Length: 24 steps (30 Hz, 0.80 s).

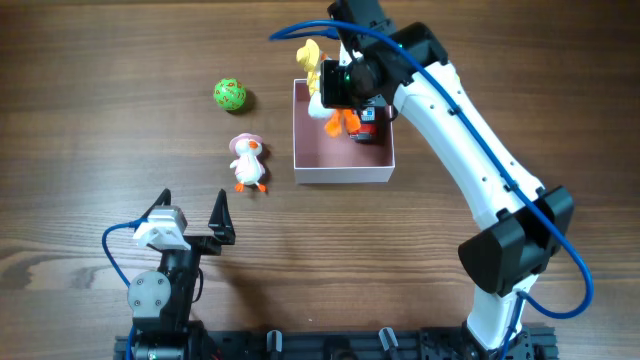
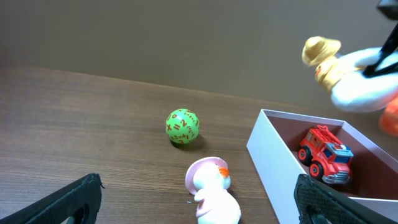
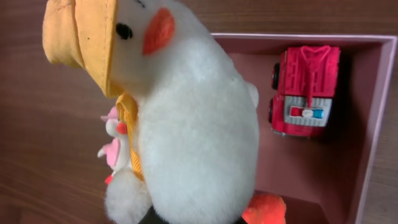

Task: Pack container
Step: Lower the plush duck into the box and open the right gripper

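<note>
My right gripper should keep lowering the plush duck (image 1: pixel 317 107), which hangs over the container's free bottom (image 1: pixel 318 150) beside the fire truck, until it rests inside the container.
The container (image 1: pixel 343 172) is a square white box with a dusty-pink inside, and a red toy fire truck (image 1: pixel 367 118) lies in it. My right gripper (image 1: pixel 335 95) is shut on a white plush duck (image 1: pixel 318 100) with a yellow hat and holds it over the box's left part. In the right wrist view the plush duck (image 3: pixel 199 124) fills the middle and hides the fingers, with the truck (image 3: pixel 305 90) below in the container (image 3: pixel 373 137). My left gripper (image 1: pixel 190 215) stands open at the front left, holding nothing.
A green ball (image 1: pixel 229 95) lies left of the box. A small white duck with a pink hat (image 1: pixel 247 162) lies on its back in front of the ball and left of the box, just ahead of the left gripper (image 2: pixel 198 186). The right arm reaches across the table's right side.
</note>
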Each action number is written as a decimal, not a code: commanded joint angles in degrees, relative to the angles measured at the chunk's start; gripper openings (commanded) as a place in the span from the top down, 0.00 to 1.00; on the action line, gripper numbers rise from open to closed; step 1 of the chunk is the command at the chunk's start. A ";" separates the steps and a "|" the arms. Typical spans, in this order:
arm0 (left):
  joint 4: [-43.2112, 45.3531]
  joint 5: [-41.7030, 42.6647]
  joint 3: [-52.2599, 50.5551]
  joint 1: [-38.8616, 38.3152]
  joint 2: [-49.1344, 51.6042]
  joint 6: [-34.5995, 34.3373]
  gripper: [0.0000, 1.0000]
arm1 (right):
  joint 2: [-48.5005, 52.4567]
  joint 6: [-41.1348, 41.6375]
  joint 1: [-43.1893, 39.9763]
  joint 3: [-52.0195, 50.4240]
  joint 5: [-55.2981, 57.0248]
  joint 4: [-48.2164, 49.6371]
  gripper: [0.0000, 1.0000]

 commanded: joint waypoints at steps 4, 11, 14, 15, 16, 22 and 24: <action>-0.39 -0.13 -0.17 0.42 -0.37 1.11 0.00 | 1.16 5.57 0.94 -1.88 -1.16 3.30 0.96; -0.42 -0.13 -0.17 0.42 -0.37 1.11 0.00 | 4.85 7.06 0.98 -1.88 -0.31 3.87 0.96; -0.39 -0.13 -0.17 0.42 -0.37 1.11 0.00 | 6.64 7.08 0.98 -1.88 0.57 3.13 0.96; -0.42 -0.13 -0.17 0.42 -0.37 1.11 0.00 | 7.23 7.06 0.98 -1.88 0.59 3.10 0.96; -0.39 -0.13 -0.17 0.42 -0.37 1.11 0.00 | 7.43 7.08 0.98 -1.88 0.55 3.15 0.96; -0.42 -0.13 -0.17 0.42 -0.37 1.11 0.00 | 9.60 8.07 0.98 -1.90 0.52 3.78 0.96; -0.42 -0.13 -0.17 0.42 -0.37 1.11 0.00 | 10.01 8.07 0.98 -1.88 0.52 3.76 0.96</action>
